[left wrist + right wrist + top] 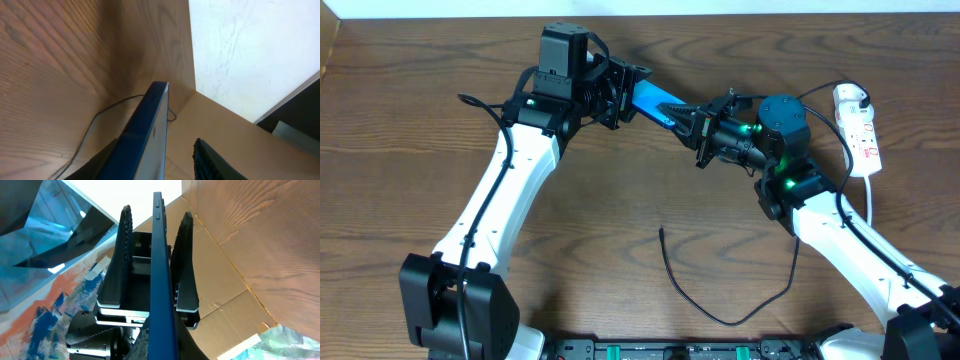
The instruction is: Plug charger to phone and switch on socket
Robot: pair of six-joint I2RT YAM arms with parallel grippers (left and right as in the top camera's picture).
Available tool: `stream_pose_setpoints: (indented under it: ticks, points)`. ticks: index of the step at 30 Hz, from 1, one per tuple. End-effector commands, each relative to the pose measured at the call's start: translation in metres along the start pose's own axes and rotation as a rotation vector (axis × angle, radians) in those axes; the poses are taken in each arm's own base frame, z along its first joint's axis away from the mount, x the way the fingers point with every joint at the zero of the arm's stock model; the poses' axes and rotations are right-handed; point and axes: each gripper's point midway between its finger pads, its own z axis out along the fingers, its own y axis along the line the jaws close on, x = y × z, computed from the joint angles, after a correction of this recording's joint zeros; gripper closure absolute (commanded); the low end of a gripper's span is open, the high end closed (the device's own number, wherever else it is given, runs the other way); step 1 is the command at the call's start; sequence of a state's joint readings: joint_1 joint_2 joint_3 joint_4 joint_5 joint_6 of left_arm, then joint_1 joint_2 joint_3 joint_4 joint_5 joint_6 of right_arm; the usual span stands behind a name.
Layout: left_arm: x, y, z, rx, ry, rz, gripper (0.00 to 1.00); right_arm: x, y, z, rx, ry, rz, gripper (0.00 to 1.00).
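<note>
The robot's right gripper covers the phone's near end (670, 108), so the left gripper should hold the phone's other end while the right gripper lets go of the phone and takes the charger's tip (661, 231).
The phone (655, 100), blue-screened, is held in the air on edge between my two grippers. My right gripper (692, 125) is shut on its right end; in the right wrist view its jaws (165, 340) press on the phone's dark edge (159, 255). My left gripper (632, 95) is around the other end. In the left wrist view (165, 150) one finger lies against the phone (150, 125) and the other stands off with a gap. The charger (720, 300) lies loose on the table, its tip (662, 232) free. The socket (860, 135) lies at the far right with a white plug (848, 97) in it.
The charger cable (95, 120) also shows on the wood in the left wrist view. The arms' white links cross the table's left and right sides. A pale wall lies beyond the table's far edge (720, 12).
</note>
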State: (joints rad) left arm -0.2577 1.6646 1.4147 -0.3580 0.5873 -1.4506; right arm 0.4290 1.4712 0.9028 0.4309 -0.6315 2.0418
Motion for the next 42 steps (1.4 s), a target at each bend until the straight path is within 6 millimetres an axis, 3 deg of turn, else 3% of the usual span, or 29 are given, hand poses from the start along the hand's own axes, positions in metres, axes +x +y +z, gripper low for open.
stream_pose_setpoints:
  ticks: [1, 4, 9, 15, 16, 19, 23, 26, 28, 34, 37, 40, 42]
  points:
    - [-0.001, -0.008, -0.005, 0.021, -0.016, 0.011, 0.61, 0.008, 0.011, 0.001, -0.027, 0.015, -0.013, 0.99]
    - [-0.001, -0.008, -0.005, 0.02, -0.016, 0.011, 0.64, 0.008, 0.011, 0.001, -0.027, 0.015, -0.013, 0.99]
    - [-0.001, -0.008, -0.005, 0.02, -0.016, 0.012, 0.85, 0.008, 0.011, 0.001, -0.027, 0.015, -0.013, 0.99]
    - [-0.001, -0.008, -0.005, 0.02, -0.016, 0.012, 0.92, 0.008, 0.011, 0.001, -0.027, 0.015, -0.013, 0.99]
    - [-0.001, -0.008, -0.005, 0.02, -0.016, 0.012, 0.92, 0.008, 0.011, 0.001, -0.027, 0.015, -0.013, 0.96]
    - [-0.001, -0.008, -0.005, 0.02, -0.016, 0.012, 0.93, 0.008, 0.011, 0.001, -0.027, 0.015, -0.013, 0.76]
    - [-0.001, -0.008, -0.005, 0.02, -0.015, 0.016, 0.93, 0.008, 0.011, 0.001, -0.027, 0.015, -0.013, 0.6]
    - [-0.001, -0.009, -0.005, 0.021, -0.013, 0.02, 0.93, 0.008, 0.011, 0.001, -0.027, 0.015, -0.014, 0.21]
    - [-0.006, -0.01, -0.007, 0.026, -0.022, 0.05, 0.93, 0.007, 0.012, 0.0, -0.027, 0.014, -0.017, 0.02]
    - [-0.031, -0.012, -0.024, 0.055, -0.02, 0.16, 0.92, 0.007, 0.015, -0.004, -0.032, 0.034, -0.154, 0.01]
    - [-0.045, -0.014, -0.042, 0.097, 0.019, 0.275, 0.92, 0.006, 0.015, -0.007, -0.027, 0.053, -0.264, 0.01]
    - [-0.048, -0.018, -0.064, 0.177, 0.112, 0.44, 0.93, 0.018, 0.015, -0.014, -0.041, 0.149, -0.642, 0.01]
    - [-0.037, -0.023, -0.087, 0.295, 0.231, 0.617, 0.93, 0.03, 0.009, -0.021, -0.051, 0.255, -0.859, 0.01]
